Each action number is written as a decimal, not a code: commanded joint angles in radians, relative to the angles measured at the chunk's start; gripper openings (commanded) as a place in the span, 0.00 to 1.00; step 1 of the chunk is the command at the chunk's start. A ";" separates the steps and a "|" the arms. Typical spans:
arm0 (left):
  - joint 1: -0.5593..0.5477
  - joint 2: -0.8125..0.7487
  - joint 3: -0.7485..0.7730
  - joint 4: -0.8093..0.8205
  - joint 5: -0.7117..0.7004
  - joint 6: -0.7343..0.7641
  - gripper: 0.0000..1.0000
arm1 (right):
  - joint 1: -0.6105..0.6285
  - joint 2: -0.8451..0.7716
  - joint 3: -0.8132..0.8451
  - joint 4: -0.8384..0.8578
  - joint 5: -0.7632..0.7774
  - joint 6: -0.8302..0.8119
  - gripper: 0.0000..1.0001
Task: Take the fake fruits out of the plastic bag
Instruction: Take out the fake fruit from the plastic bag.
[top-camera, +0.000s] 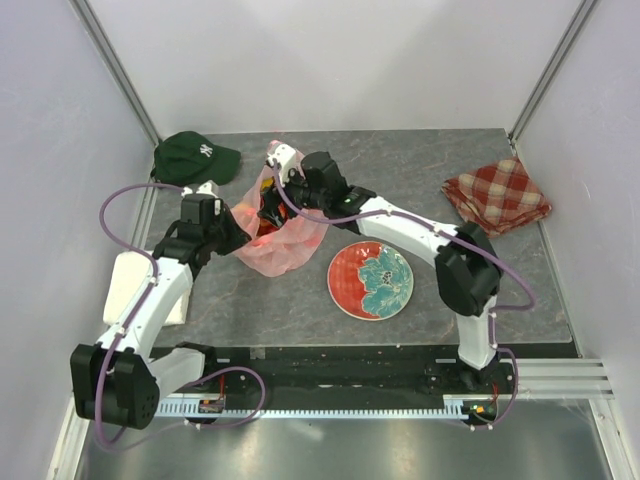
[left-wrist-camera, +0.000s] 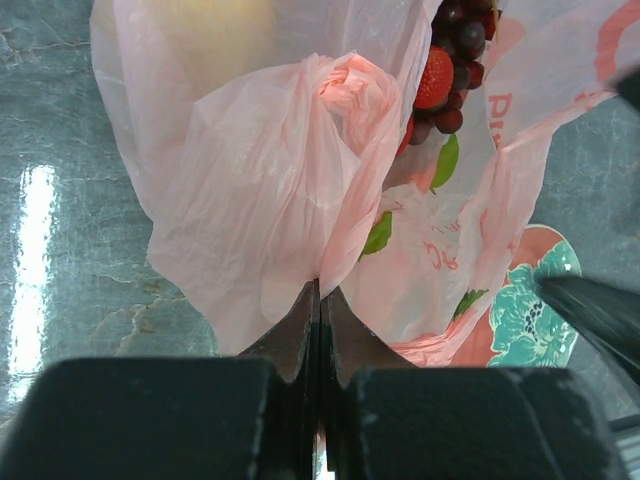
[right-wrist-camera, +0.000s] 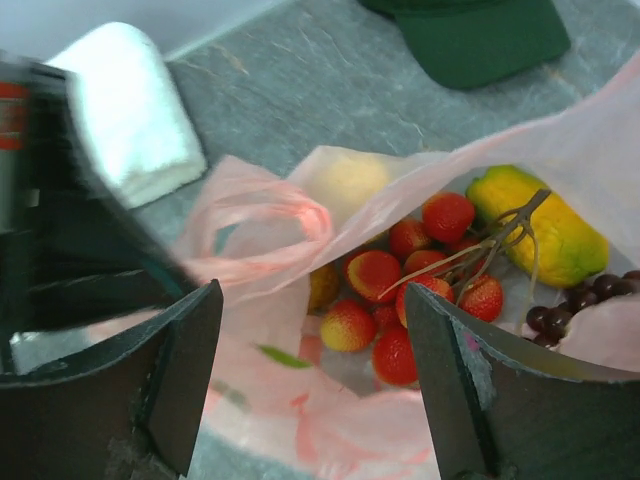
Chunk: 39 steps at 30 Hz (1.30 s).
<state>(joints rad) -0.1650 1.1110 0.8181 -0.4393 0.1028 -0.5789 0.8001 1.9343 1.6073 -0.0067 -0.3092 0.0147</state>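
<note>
My gripper will bring the whole cluster (right-wrist-camera: 405, 284) out of the bag together when it lifts the stems, because thin brown stems (right-wrist-camera: 514, 226) meet above the red berries.
The pink plastic bag (top-camera: 283, 247) lies left of the table's middle with its mouth open. My left gripper (top-camera: 238, 230) is shut on a fold of the bag's film (left-wrist-camera: 260, 180), which disappears between its jaws (left-wrist-camera: 320, 295). My right gripper (top-camera: 272, 208) hangs open over the bag's mouth (right-wrist-camera: 315, 300), touching nothing. Inside the bag lie the fake fruits: a cluster of red berries (right-wrist-camera: 400, 290), a yellow-green fruit (right-wrist-camera: 540, 220), dark grapes (right-wrist-camera: 560, 312) and a pale lemon (right-wrist-camera: 345, 180) behind the film. The berries (left-wrist-camera: 435, 75) and grapes (left-wrist-camera: 465, 40) also show in the left wrist view.
A red plate with a teal flower (top-camera: 370, 280) sits right of the bag. A green cap (top-camera: 195, 157) lies at the back left, a red-checked cloth (top-camera: 497, 193) at the back right, and a folded white towel (top-camera: 130, 285) by the left wall.
</note>
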 joint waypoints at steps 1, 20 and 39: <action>0.004 -0.048 0.003 0.039 0.028 -0.022 0.02 | -0.012 0.135 0.080 0.031 0.070 0.024 0.80; 0.027 -0.115 -0.043 0.033 0.054 0.019 0.01 | -0.085 0.494 0.433 0.062 0.188 0.037 0.76; 0.067 -0.088 -0.008 0.051 0.064 0.008 0.02 | -0.082 0.451 0.441 0.034 0.168 -0.032 0.00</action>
<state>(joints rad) -0.1081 1.0222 0.7784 -0.4171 0.1604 -0.5781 0.7177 2.4729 2.0430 0.0139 -0.1146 0.0185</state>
